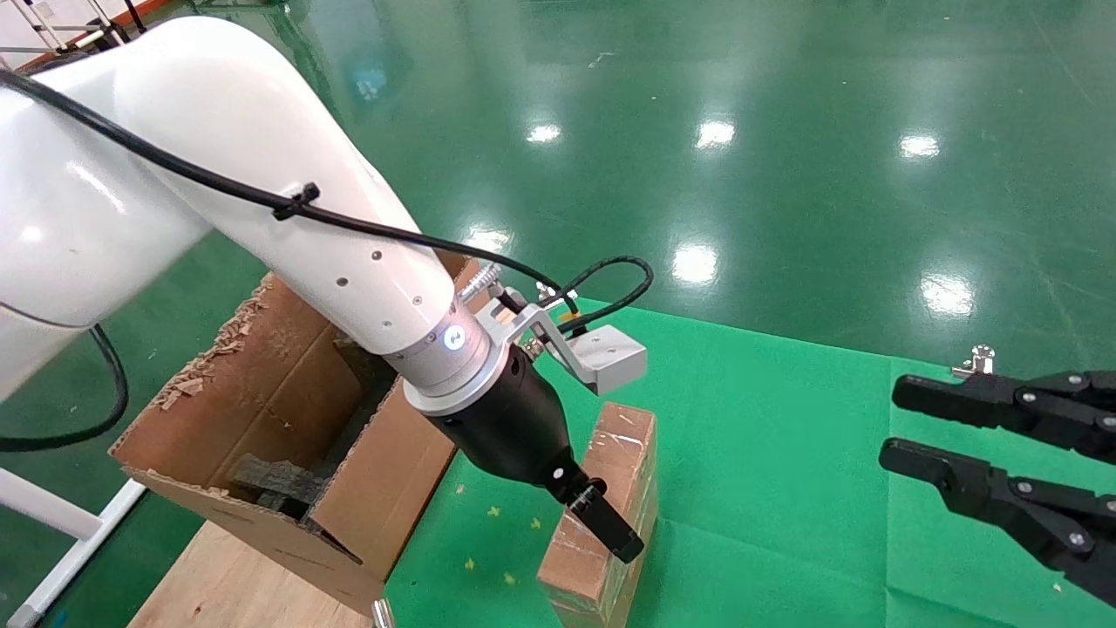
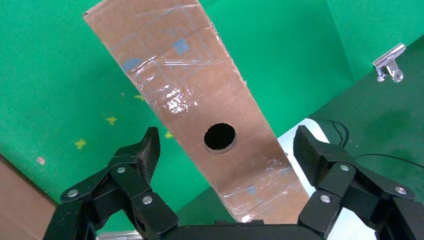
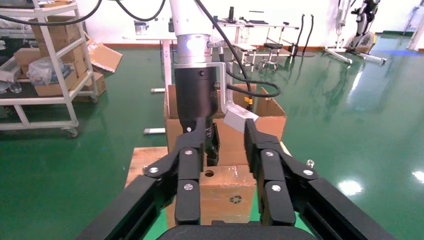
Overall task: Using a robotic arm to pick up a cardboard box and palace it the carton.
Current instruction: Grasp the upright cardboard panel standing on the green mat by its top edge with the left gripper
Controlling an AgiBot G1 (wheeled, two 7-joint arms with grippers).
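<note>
My left gripper should grip the box's taped top (image 1: pixel 623 445) and lift it in, because the cardboard box (image 1: pixel 641 534) is standing next to the carton, away from my right gripper.
The cardboard box (image 1: pixel 629 436), small, brown and taped, lies on the green cloth (image 1: pixel 785 488). The robotic arm is my left arm, thick and white. It reaches down from the upper left, and its gripper (image 1: pixel 610 523) is just over the box. In the left wrist view the left gripper (image 2: pixel 227 145) is open. Its fingers (image 2: pixel 145 150) stand on either side of the box (image 2: pixel 190 95), apart from it, with the round hole (image 2: pixel 220 136) between them. The carton (image 1: pixel 261 366) stands open to the left of the box. My right gripper (image 1: pixel 894 426) is open and empty at the far right.
The carton rests on a wooden board (image 1: pixel 218 576) beside the cloth. A metal clip (image 1: pixel 981 356) sits at the cloth's far edge near the right gripper. The right wrist view shows the box (image 3: pixel 225 192), the carton (image 3: pixel 270 120) behind it, and a shelf cart (image 3: pixel 45 65) farther off.
</note>
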